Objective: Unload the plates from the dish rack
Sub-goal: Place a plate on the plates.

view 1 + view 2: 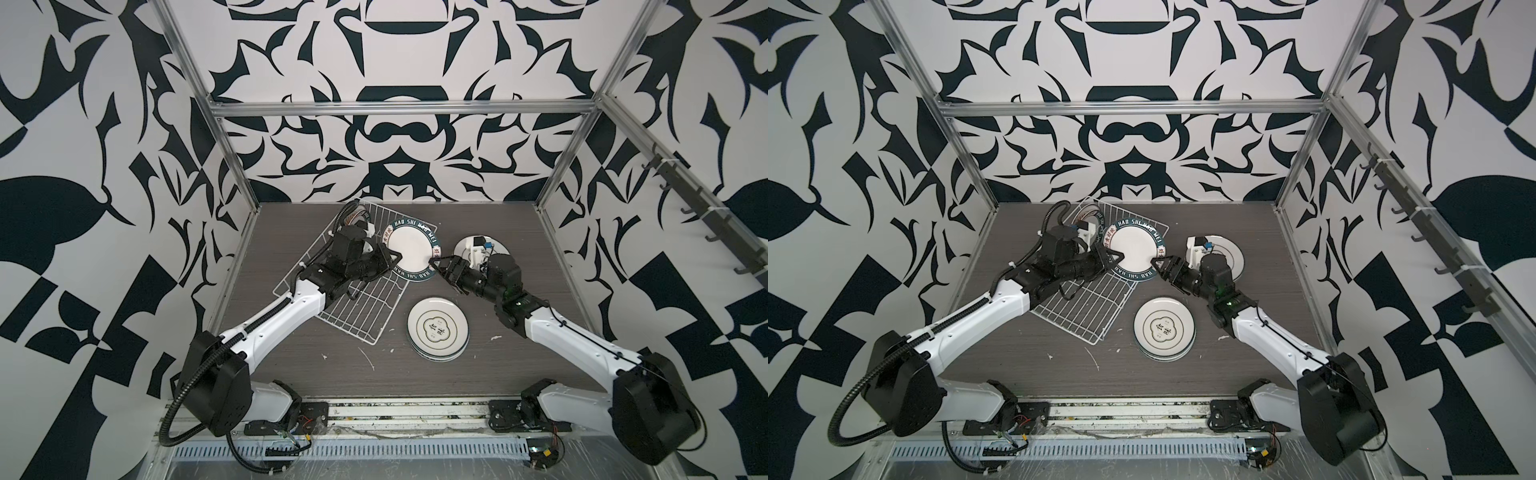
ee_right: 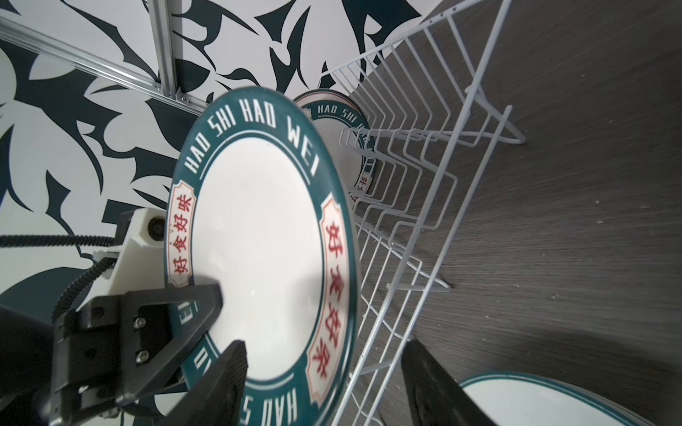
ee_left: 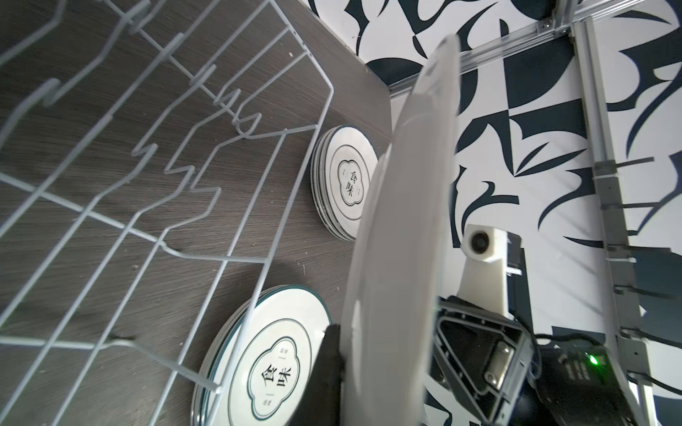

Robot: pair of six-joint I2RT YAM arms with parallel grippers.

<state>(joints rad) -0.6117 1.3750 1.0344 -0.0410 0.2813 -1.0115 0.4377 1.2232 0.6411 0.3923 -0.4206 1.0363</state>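
I should close my right gripper on the opposite rim of the teal-rimmed plate (image 1: 412,249), which my left gripper holds above the rack, and carry the plate to the near stack (image 1: 437,328).
A white plate with a dark-teal lettered rim (image 1: 411,253) (image 1: 1136,253) (image 2: 265,239) hangs tilted above the far end of the white wire dish rack (image 1: 357,307) (image 1: 1084,307) (image 2: 443,184). My left gripper (image 1: 390,259) (image 1: 1111,257) is shut on its left rim; one finger (image 3: 328,372) shows beside the edge-on plate (image 3: 398,239). My right gripper (image 1: 434,264) (image 1: 1156,262) (image 2: 328,391) is open, its jaws straddling the plate's opposite rim with a gap on the back side. Another teal-rimmed plate (image 1: 357,216) (image 2: 332,121) stands at the rack's far end.
A stack of white plates with a cloud emblem (image 1: 438,328) (image 1: 1165,328) (image 3: 273,361) lies flat right of the rack. A second stack (image 1: 461,249) (image 1: 1233,257) (image 3: 347,184) lies farther back, partly under the right wrist. Patterned walls and aluminium posts enclose the dark wooden table.
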